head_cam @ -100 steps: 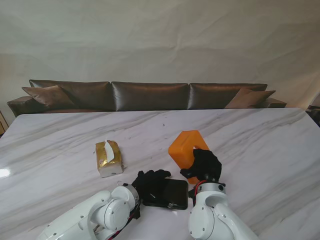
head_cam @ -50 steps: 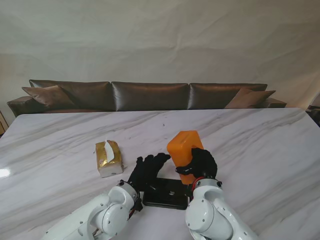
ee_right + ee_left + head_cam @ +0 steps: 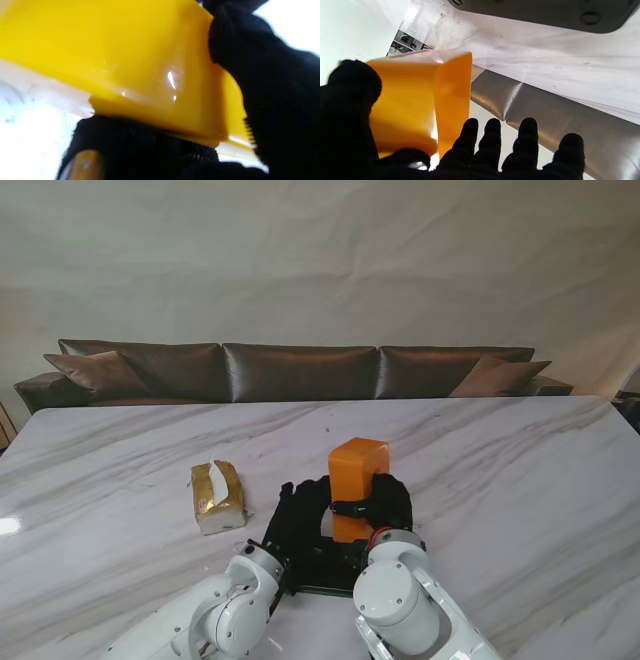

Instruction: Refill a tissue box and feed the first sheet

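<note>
The orange tissue-box cover [image 3: 352, 480] should show an open, empty bottom side when the robot turns it over, because the dark base tray [image 3: 324, 574] lies separate below.
My right hand [image 3: 378, 502] is shut on an orange tissue-box cover [image 3: 354, 483], held upright on end over the near middle of the table. The cover fills the right wrist view [image 3: 140, 67] with black fingers [image 3: 272, 82] wrapped around it. My left hand [image 3: 298, 518] is open just to its left, fingers spread, apart from the cover; the left wrist view shows the cover [image 3: 425, 100] close before the fingertips [image 3: 492, 135]. A dark flat base tray [image 3: 325, 570] lies under both hands. A gold tissue pack [image 3: 217, 496] with a white sheet sticking up lies to the left.
The white marble table [image 3: 520, 470] stretches wide on both sides. A dark brown sofa [image 3: 300, 370] runs along the far edge of the table. A pale wall stands behind it.
My right hand has carried the orange cover leftward and turned it more upright. My left hand has mainly risen, still above the dark tray.
</note>
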Controlling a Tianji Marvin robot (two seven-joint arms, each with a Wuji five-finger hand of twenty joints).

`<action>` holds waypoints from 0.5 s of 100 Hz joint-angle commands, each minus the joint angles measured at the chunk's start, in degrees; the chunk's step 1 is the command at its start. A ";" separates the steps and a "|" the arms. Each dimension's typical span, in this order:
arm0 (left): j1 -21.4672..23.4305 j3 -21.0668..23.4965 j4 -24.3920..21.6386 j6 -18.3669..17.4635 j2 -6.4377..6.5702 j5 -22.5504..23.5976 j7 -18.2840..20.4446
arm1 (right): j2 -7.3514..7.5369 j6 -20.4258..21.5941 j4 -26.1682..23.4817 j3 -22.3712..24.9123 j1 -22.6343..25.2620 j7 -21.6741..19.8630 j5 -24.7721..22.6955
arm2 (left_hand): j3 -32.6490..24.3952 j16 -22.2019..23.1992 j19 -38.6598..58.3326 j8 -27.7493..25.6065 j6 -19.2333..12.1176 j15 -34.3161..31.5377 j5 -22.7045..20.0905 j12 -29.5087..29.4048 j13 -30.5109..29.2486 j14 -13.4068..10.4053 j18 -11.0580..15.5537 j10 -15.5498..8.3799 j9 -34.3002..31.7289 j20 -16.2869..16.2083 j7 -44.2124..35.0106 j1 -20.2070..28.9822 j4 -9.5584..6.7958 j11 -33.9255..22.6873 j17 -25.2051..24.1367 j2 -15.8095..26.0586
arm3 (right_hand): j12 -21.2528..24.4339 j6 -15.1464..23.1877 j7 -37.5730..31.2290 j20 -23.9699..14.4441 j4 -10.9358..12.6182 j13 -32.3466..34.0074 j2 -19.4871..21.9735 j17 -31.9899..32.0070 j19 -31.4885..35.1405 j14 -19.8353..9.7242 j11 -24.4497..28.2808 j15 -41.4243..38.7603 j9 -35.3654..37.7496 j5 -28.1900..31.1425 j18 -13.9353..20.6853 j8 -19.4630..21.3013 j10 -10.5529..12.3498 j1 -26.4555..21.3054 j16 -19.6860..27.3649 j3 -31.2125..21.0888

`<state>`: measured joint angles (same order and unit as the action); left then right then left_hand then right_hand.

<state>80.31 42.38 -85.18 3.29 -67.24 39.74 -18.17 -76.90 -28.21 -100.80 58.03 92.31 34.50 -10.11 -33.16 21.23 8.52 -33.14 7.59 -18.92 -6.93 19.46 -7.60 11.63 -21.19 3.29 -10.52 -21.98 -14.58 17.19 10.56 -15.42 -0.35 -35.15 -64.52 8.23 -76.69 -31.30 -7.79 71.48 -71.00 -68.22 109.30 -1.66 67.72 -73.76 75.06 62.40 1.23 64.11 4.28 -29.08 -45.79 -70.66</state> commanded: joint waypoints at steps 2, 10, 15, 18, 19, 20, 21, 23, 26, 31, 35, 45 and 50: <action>0.50 -0.12 -0.19 0.49 -0.51 -0.21 0.93 | -1.07 0.17 -0.92 -0.51 -0.05 -0.16 2.37 | 1.82 0.76 37.26 1.64 1.48 -1.44 -1.03 -0.69 -2.12 -1.19 1.64 0.86 -1.42 -1.24 -1.26 1.71 -1.95 -2.67 0.56 1.77 | 0.15 1.91 0.92 1.12 3.01 3.80 8.47 -0.08 3.36 3.27 -0.95 -14.61 4.33 -0.18 4.64 0.41 -3.96 -3.63 -1.59 -12.02; 0.49 -0.31 0.27 0.58 -0.82 -0.38 -0.12 | -1.74 0.64 -1.24 -0.81 0.03 0.77 5.48 | 4.81 1.35 38.50 2.84 1.55 -2.08 -1.02 -0.94 -2.89 -1.38 1.83 0.75 -1.68 -1.89 -2.47 4.13 -3.03 -4.43 1.24 2.90 | 0.47 2.50 1.38 1.19 2.38 3.77 8.58 -0.03 3.13 3.62 -1.78 -14.08 4.50 -0.05 4.38 0.08 -3.89 -3.44 -1.35 -11.49; 0.49 -0.50 0.68 0.74 -1.11 -0.38 -1.26 | -2.07 0.92 -1.42 -1.04 0.07 1.26 6.95 | 5.38 2.10 40.12 2.87 1.47 -3.01 -1.07 -0.37 -3.43 -1.29 2.02 0.62 -1.64 -2.73 -3.34 4.63 -3.40 -5.99 1.58 3.49 | 0.66 2.95 1.57 1.27 2.05 3.74 8.72 0.03 2.87 3.80 -2.27 -13.72 4.60 -0.07 4.22 -0.06 -3.74 -3.32 -1.19 -11.18; 0.45 -0.60 1.07 0.72 -1.33 -0.38 -2.11 | -2.18 1.05 -1.50 -1.18 0.10 1.38 7.60 | 5.71 2.42 40.69 2.82 1.38 -3.40 -1.11 -0.15 -3.81 -1.26 2.13 0.51 -1.74 -3.01 -3.79 4.75 -3.52 -6.59 1.82 3.78 | 0.73 3.13 1.66 1.36 1.88 3.72 8.82 0.10 2.62 3.90 -2.48 -13.46 4.57 -0.10 4.07 -0.12 -3.69 -3.27 -1.08 -11.05; 0.46 -0.63 1.17 0.71 -1.41 -0.40 -2.40 | -2.22 1.08 -1.53 -1.23 0.11 1.40 7.79 | 5.74 2.49 40.80 2.81 1.34 -3.50 -1.14 -0.09 -3.94 -1.26 2.16 0.45 -1.82 -3.07 -3.87 4.81 -3.55 -6.74 1.90 3.94 | 0.74 3.18 1.67 1.37 1.84 3.73 8.84 0.11 2.57 3.92 -2.53 -13.40 4.57 -0.10 4.04 -0.13 -3.67 -3.24 -1.06 -11.00; 0.47 -0.66 1.26 0.70 -1.48 -0.42 -2.69 | -2.25 1.10 -1.56 -1.28 0.12 1.42 7.95 | 6.00 2.79 41.23 2.68 1.28 -3.81 -1.10 0.20 -4.05 -1.16 2.21 0.46 -1.72 -3.30 -4.35 4.96 -3.65 -7.38 1.96 3.98 | 0.79 3.27 1.69 1.40 1.77 3.73 8.85 0.13 2.47 3.96 -2.64 -13.29 4.59 -0.08 3.97 -0.15 -3.62 -3.25 -1.01 -10.95; 0.48 -0.68 1.35 0.68 -1.56 -0.45 -2.97 | -2.27 1.12 -1.59 -1.33 0.14 1.43 8.10 | 6.14 2.96 41.48 2.62 1.22 -4.00 -1.11 0.36 -4.18 -1.12 2.23 0.41 -1.72 -3.43 -4.61 5.06 -3.70 -7.73 2.05 3.99 | 0.80 3.32 1.72 1.42 1.71 3.73 8.85 0.13 2.41 3.99 -2.70 -13.21 4.61 -0.08 3.92 -0.17 -3.59 -3.22 -0.97 -10.89; 0.50 -0.72 1.58 0.63 -1.72 -0.53 -3.55 | -2.31 1.17 -1.59 -1.44 0.15 1.44 8.34 | 6.24 3.15 41.76 2.55 1.09 -4.22 -1.17 0.51 -4.40 -1.12 2.29 0.25 -1.78 -3.57 -4.91 5.22 -3.78 -8.09 2.23 4.13 | 0.83 3.44 1.78 1.49 1.60 3.74 8.92 0.19 2.17 4.05 -2.84 -13.01 4.62 -0.07 3.75 -0.23 -3.57 -3.21 -0.88 -10.79; 0.55 -0.77 1.89 0.58 -1.98 -0.64 -4.53 | -2.37 1.25 -1.57 -1.61 0.18 1.47 8.60 | 7.02 3.85 42.73 2.32 0.78 -4.79 -1.06 1.11 -4.72 -1.02 2.28 0.01 -1.70 -4.10 -6.07 5.62 -4.02 -9.41 2.46 4.64 | 0.89 3.62 1.85 1.53 1.48 3.74 8.93 0.21 2.02 4.09 -3.02 -12.83 4.66 -0.04 3.60 -0.29 -3.53 -3.11 -0.81 -10.69; 0.65 -0.88 2.48 0.72 -2.48 -0.69 -6.52 | -2.47 1.38 -1.48 -1.86 0.23 1.56 9.02 | 8.09 4.91 44.38 1.66 0.16 -5.85 -1.07 2.51 -5.70 -0.83 2.58 -0.48 -1.71 -4.97 -8.13 6.56 -4.47 -12.01 3.29 5.59 | 0.98 3.90 1.92 1.56 1.35 3.73 8.93 0.22 1.89 4.11 -3.25 -12.59 4.66 -0.02 3.47 -0.34 -3.34 -2.93 -0.71 -10.58; 0.72 -0.99 3.04 0.94 -2.97 -0.66 -8.47 | -2.60 1.54 -1.39 -2.04 0.31 1.77 9.51 | 8.97 5.88 45.97 0.78 -0.29 -6.92 -0.95 4.12 -6.54 -0.80 2.88 -0.89 -1.49 -5.83 -10.23 7.16 -4.85 -14.74 4.03 6.26 | 1.00 3.97 1.95 1.59 1.26 3.75 9.00 0.24 1.75 4.12 -3.38 -12.44 4.71 -0.01 3.36 -0.34 -3.28 -2.88 -0.64 -10.56; 1.09 -0.89 3.94 1.03 -4.01 -1.17 -12.07 | -2.99 1.94 -0.71 -2.46 0.32 2.55 10.50 | 10.35 7.64 49.41 -1.00 -1.21 -8.97 -0.88 7.31 -8.42 -0.31 3.10 -1.49 -1.11 -7.74 -15.64 8.30 -5.61 -20.05 5.95 7.15 | 0.94 4.15 2.08 1.62 1.16 3.77 8.95 0.28 1.53 4.13 -3.45 -12.24 4.74 0.04 3.17 -0.42 -3.27 -2.91 -0.55 -10.47; 1.35 -0.77 4.15 1.14 -4.47 -1.49 -13.63 | -3.17 2.00 -0.23 -2.66 0.25 2.88 10.72 | 10.59 8.48 51.46 -1.75 -1.78 -10.19 -0.94 8.61 -9.51 0.07 3.20 -1.78 -1.29 -8.80 -18.39 8.75 -5.87 -22.24 7.23 7.48 | 0.92 4.16 2.10 1.60 1.15 3.77 8.95 0.25 1.52 4.15 -3.48 -12.21 4.74 0.04 3.13 -0.42 -3.27 -2.92 -0.53 -10.50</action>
<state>81.43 41.24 -80.24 4.07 -70.09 38.97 -31.68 -78.95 -26.24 -101.77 56.62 91.88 38.18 0.06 -21.40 28.27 8.52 -33.42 7.75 -27.46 -7.89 26.17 -15.11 11.47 -19.94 3.21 -11.18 -28.87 -29.70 21.78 8.27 -34.29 5.62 -35.49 -64.56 10.20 -74.59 -29.55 -8.23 69.56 -68.74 -65.41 109.06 -1.40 64.42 -73.78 75.06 61.93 0.87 63.75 4.25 -29.11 -45.75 -71.24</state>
